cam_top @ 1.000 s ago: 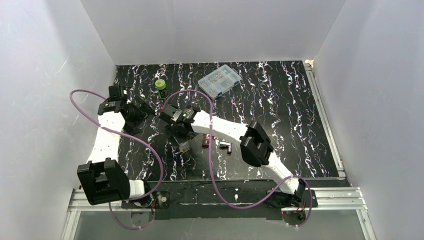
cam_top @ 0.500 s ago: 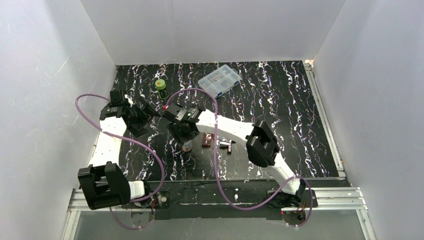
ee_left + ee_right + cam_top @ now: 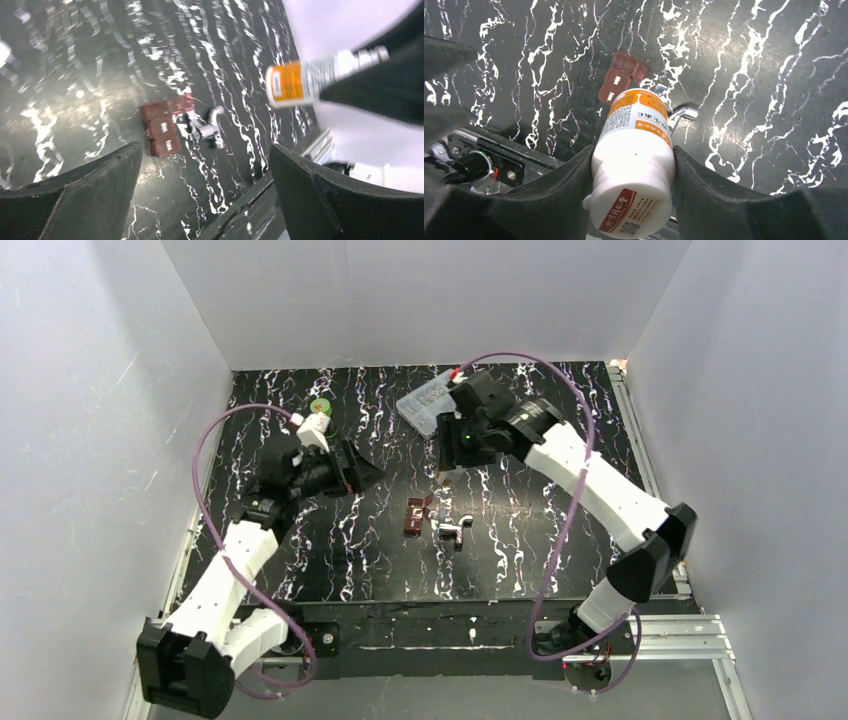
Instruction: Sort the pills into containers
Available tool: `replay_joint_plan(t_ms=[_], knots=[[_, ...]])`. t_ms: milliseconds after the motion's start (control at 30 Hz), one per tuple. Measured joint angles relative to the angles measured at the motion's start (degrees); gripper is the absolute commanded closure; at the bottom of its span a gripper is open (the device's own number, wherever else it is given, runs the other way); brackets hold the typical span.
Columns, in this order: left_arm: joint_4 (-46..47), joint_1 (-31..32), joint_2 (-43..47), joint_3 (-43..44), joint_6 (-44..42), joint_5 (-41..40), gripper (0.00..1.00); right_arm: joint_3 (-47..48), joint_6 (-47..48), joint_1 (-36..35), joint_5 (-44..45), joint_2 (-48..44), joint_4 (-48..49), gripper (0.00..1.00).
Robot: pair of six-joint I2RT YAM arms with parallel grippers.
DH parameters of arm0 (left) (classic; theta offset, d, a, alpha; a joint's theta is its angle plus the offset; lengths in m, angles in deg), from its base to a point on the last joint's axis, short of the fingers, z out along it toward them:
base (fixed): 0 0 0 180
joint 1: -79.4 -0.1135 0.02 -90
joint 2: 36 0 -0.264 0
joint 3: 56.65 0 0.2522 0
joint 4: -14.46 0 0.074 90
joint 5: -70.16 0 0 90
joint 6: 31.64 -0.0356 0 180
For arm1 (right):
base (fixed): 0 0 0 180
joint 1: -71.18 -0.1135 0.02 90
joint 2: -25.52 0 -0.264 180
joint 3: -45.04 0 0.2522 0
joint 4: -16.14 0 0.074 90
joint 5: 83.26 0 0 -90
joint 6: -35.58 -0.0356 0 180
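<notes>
The robot's left gripper should grip the orange label end (image 3: 288, 83) first, because the right gripper has hold of the pill bottle by its end with the cap (image 3: 631, 207) and will open the cap after that.
The dark red-brown case (image 3: 414, 516) with pale marks lies flat mid-table; it also shows in the left wrist view (image 3: 161, 132) and the right wrist view (image 3: 620, 79). My right gripper (image 3: 447, 462) is shut on a white pill bottle with an orange label (image 3: 634, 160) and holds it in the air above and behind the case. The bottle also shows in the left wrist view (image 3: 307, 81). My left gripper (image 3: 365, 475) is open and empty, left of the case, with its jaws wide apart (image 3: 204, 148). No loose pills are visible.
A shiny silver metal piece (image 3: 452, 530) lies just right of the case. A clear compartment box (image 3: 425, 402) sits at the back, partly behind the right arm. A green-lidded jar (image 3: 320, 406) stands at the back left. White walls enclose the table.
My right arm has lifted the bottle from left of the case and swung up and to the right. My left arm has reached in toward the table's middle.
</notes>
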Motion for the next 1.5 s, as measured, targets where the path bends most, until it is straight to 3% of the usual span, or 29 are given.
replay_joint_plan(t_ms=[233,367,600,767,833,967,1167,1400,1500], knots=[[13.05,21.55,7.91,-6.40,-16.24,-6.64,0.02,-2.01,-0.22,2.14,-2.12,-6.58,-4.94,0.89],[19.85,30.71,9.77,-11.19,-24.37,-11.39,0.02,-1.99,-0.09,1.95,-4.85,-6.73,-7.15,0.89],[28.92,40.09,6.67,-13.46,-34.77,-18.69,0.02,1.07,0.66,-0.94,-10.14,-5.16,-9.84,0.89],[35.15,42.77,4.70,-13.92,-37.86,-22.14,0.06,4.20,0.87,-2.19,-13.46,-4.59,-10.67,0.89],[37.07,43.23,4.02,-13.92,-38.18,-23.26,0.11,5.51,0.85,-2.47,-14.32,-4.48,-10.97,0.89],[39.23,43.63,3.80,-13.90,-37.66,-24.61,0.32,6.97,0.85,-2.82,-16.11,-4.48,-11.17,0.89],[40.06,44.39,3.61,-13.90,-35.50,-25.31,0.48,7.08,0.59,-3.21,-16.79,-3.96,-11.26,0.89],[40.11,44.68,2.71,-13.73,-31.89,-25.42,0.86,7.19,-0.04,-3.30,-16.37,-3.15,-11.45,0.87],[40.09,44.68,2.36,-13.73,-29.99,-25.51,0.85,7.17,-0.46,-3.30,-15.96,-2.89,-11.52,0.86]])
